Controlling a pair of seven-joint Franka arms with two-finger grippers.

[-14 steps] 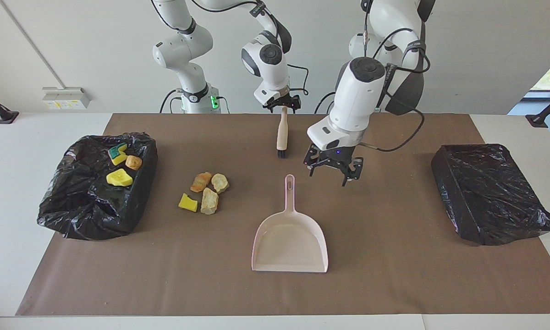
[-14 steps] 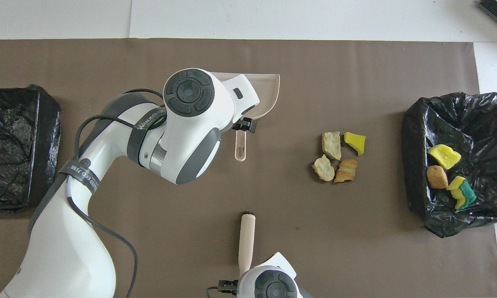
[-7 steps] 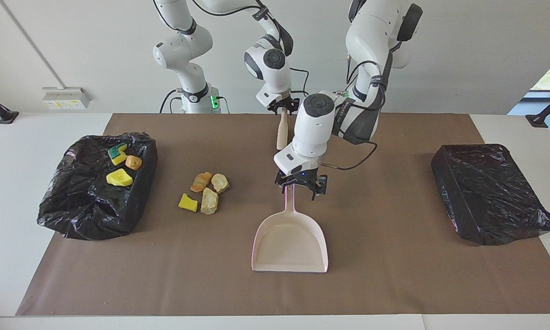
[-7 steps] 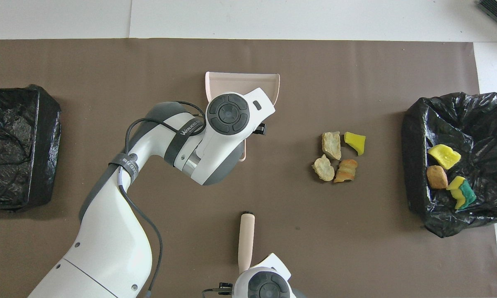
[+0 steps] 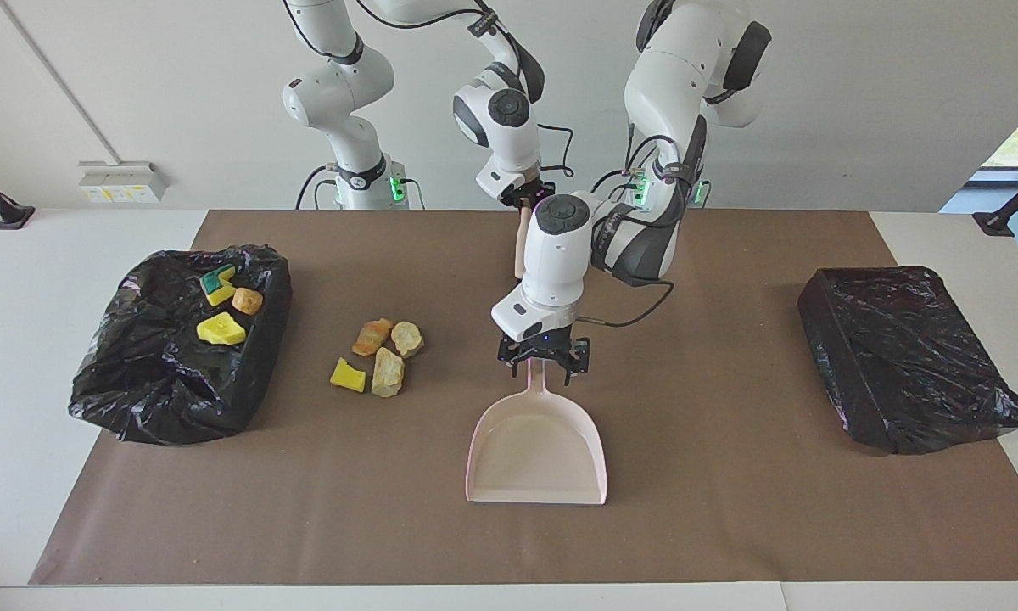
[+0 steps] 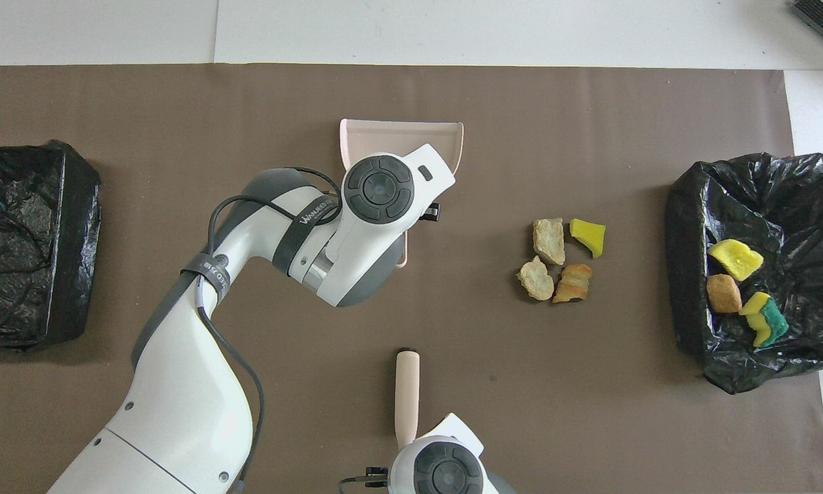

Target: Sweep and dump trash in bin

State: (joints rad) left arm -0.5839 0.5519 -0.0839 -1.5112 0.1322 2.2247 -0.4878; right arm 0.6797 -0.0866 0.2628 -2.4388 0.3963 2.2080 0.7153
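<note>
My gripper will sweep the trash pieces, and they will slide into the pink dustpan and bunch together, because the dustpan has a straight front edge between raised sides.
Several trash pieces, tan-orange lumps and one yellow scrap, lie bunched on the brown mat; they also show in the overhead view. Three more pieces lie in the black-lined bin at the right arm's end. A pink dustpan lies mid-table, handle toward the robots. My left gripper is low over that handle, open, with a finger on each side. My right gripper is shut on the end of a wooden brush, partly hidden by the left arm.
A closed box wrapped in black plastic stands at the left arm's end of the table. In the overhead view the left arm covers the dustpan's handle, and the brush points away from the robots.
My left gripper swung from beside the dustpan handle to over it and came down around it. The right gripper closed on the brush and hardly moved it.
</note>
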